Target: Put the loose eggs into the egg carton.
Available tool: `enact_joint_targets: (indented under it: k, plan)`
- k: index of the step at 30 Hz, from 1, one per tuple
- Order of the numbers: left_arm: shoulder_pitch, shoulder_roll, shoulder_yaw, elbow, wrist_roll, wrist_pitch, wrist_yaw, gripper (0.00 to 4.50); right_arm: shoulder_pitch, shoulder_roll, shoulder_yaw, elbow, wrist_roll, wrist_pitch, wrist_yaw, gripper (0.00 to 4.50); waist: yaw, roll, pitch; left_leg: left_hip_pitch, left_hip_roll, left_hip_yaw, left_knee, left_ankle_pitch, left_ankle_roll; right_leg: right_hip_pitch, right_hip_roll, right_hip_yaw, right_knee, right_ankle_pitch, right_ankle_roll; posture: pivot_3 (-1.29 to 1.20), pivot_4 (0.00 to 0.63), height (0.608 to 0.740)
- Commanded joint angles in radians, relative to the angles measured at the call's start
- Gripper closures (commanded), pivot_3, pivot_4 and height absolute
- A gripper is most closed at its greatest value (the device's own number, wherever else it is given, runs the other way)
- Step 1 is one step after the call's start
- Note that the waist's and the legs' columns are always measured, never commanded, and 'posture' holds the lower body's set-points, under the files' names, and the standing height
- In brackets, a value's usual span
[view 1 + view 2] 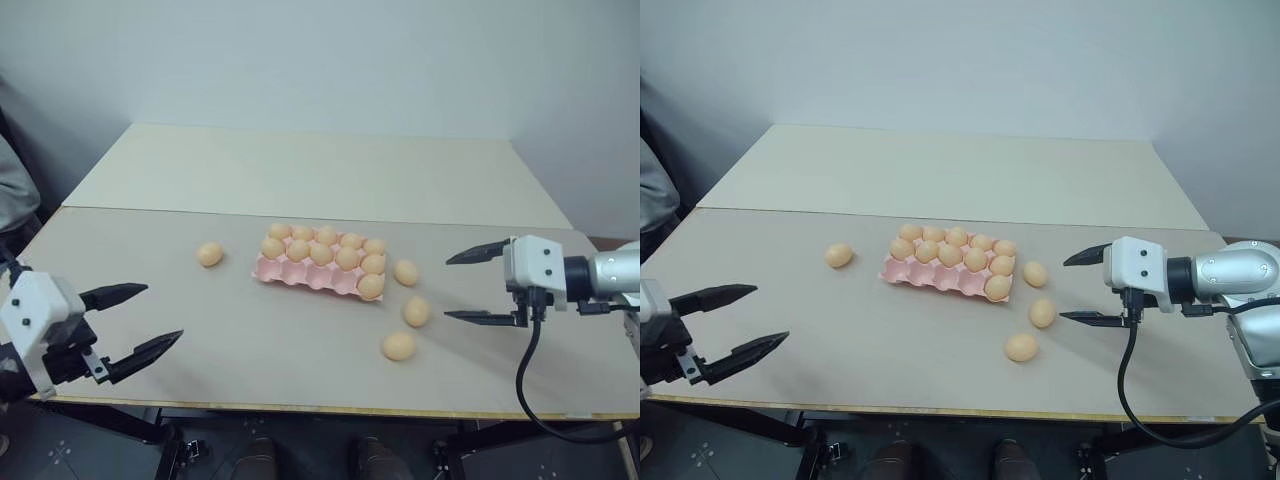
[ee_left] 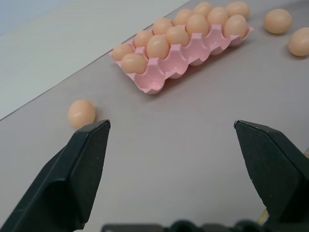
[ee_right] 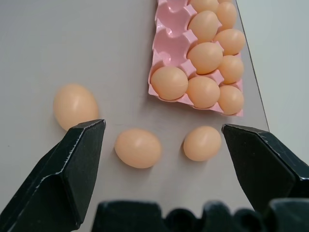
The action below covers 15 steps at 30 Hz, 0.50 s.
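I keep moving my left gripper toward the lone egg until its open fingers are around it, as open space (image 1: 238, 262) separates the lone egg (image 1: 210, 254) from the egg carton.
The pink egg carton (image 1: 300, 276) lies mid-table with several eggs in its back rows and right end; the front cups are bare. One loose egg (image 1: 210, 254) rests left of it. Three more lie to its right: one (image 1: 406, 272) beside the carton's end, one (image 1: 416, 311) nearer, one (image 1: 398, 346) nearest the front edge. My left gripper (image 1: 165, 312) hovers open and empty at the front left, well short of the left egg (image 2: 81, 113). My right gripper (image 1: 446, 288) is open and empty just right of the three eggs (image 3: 138, 148), facing them.
The beige table (image 1: 250, 350) ends at its front edge close under both grippers. A lighter second table (image 1: 300, 170) joins it behind, against a pale wall. A black cable (image 1: 525, 390) hangs from my right wrist. Grey fabric (image 1: 12, 190) shows at the far left.
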Motion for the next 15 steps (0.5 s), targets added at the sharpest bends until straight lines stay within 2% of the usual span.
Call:
enact_joint_targets:
  k: [1,6,15]
  plan:
    - [-0.030,0.009,0.045,-0.006,-0.047,0.025,0.037,0.02,-0.019,-0.012,-0.025,-0.008,0.007,-0.001,-0.003,0.00,0.000,0.000,0.000,0.000,0.000,0.000,0.000,0.000,0.000,0.000,0.000,0.000,0.000,0.000,0.000,0.00,0.150,0.740]
    - [-0.060,0.005,0.046,-0.010,-0.057,0.023,0.063,0.02,-0.025,-0.012,-0.023,-0.003,0.006,-0.004,0.001,0.00,0.000,0.000,0.000,0.000,0.000,0.000,0.000,0.000,0.000,0.000,0.000,0.000,0.000,0.000,0.000,0.00,0.150,0.740]
    - [-0.030,0.006,0.040,-0.007,-0.033,0.010,0.048,0.02,-0.027,-0.013,-0.021,0.000,0.005,-0.008,0.007,0.00,0.000,0.000,0.000,0.000,0.000,0.000,0.000,0.000,0.000,0.000,0.000,0.000,0.000,0.000,0.000,0.00,0.150,0.740]
